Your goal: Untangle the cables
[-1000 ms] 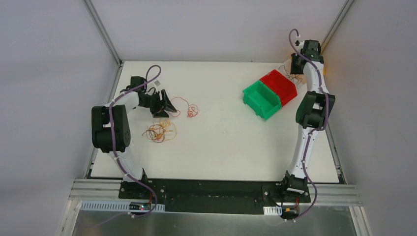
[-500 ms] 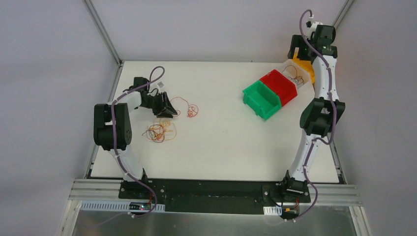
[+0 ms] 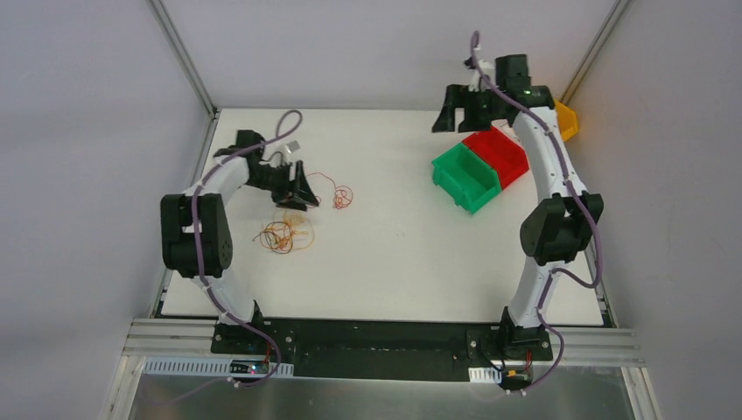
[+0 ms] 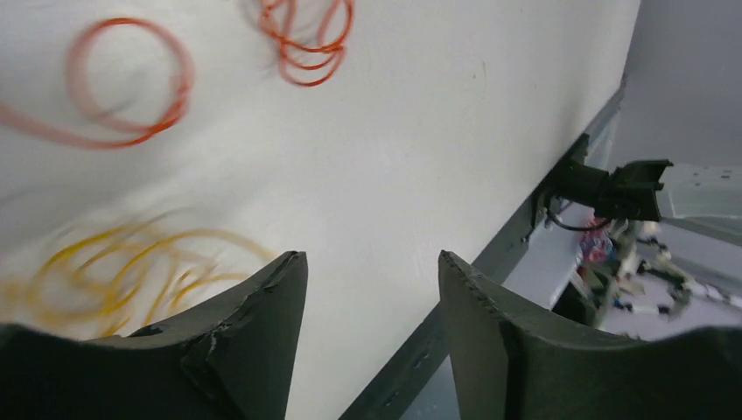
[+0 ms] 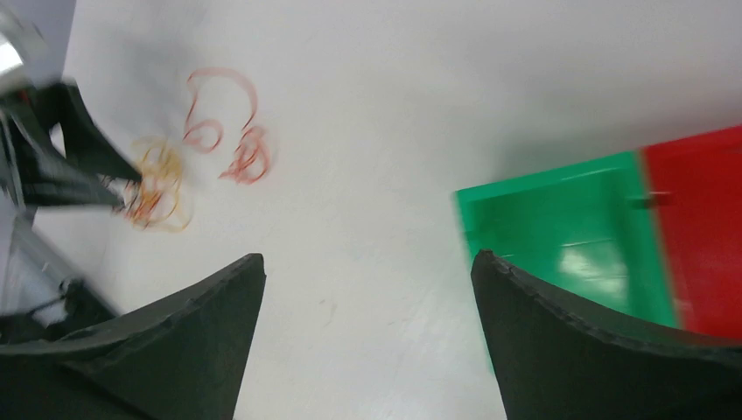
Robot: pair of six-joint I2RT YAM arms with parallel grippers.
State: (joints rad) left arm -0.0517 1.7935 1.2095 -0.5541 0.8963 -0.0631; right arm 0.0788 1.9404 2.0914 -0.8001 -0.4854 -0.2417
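Observation:
The dark wire (image 3: pixel 277 238) is tangled among the yellow wires, so my right gripper should hold the yellow wires (image 3: pixel 303 231) while my left gripper draws the dark wire up.
The cables lie on the white table in two groups. A tangle of orange, yellow and dark wires (image 3: pixel 284 233) sits just in front of my left gripper (image 3: pixel 303 199). Red curls (image 3: pixel 338 195) lie just to its right. In the left wrist view the yellow tangle (image 4: pixel 131 271) is left of the fingertips, and red loops (image 4: pixel 131 79) and curls (image 4: pixel 306 39) lie farther out. My left gripper (image 4: pixel 372 262) is open with only bare table between its fingers. My right gripper (image 3: pixel 444 118) hangs open and empty at the back middle; its view shows the red curls (image 5: pixel 232 140) and the tangle (image 5: pixel 157 188) far off.
A green bin (image 3: pixel 466 178) and a red bin (image 3: pixel 497 153) stand side by side at the back right, also seen as the green bin (image 5: pixel 569 227) and red bin (image 5: pixel 700 227) by my right fingers. A yellow bin (image 3: pixel 566 118) peeks out behind the right arm.
My right arm has swung left from the back right corner by the yellow bin to the back middle, and its jaws have opened wide. My left gripper shifted slightly near the tangle.

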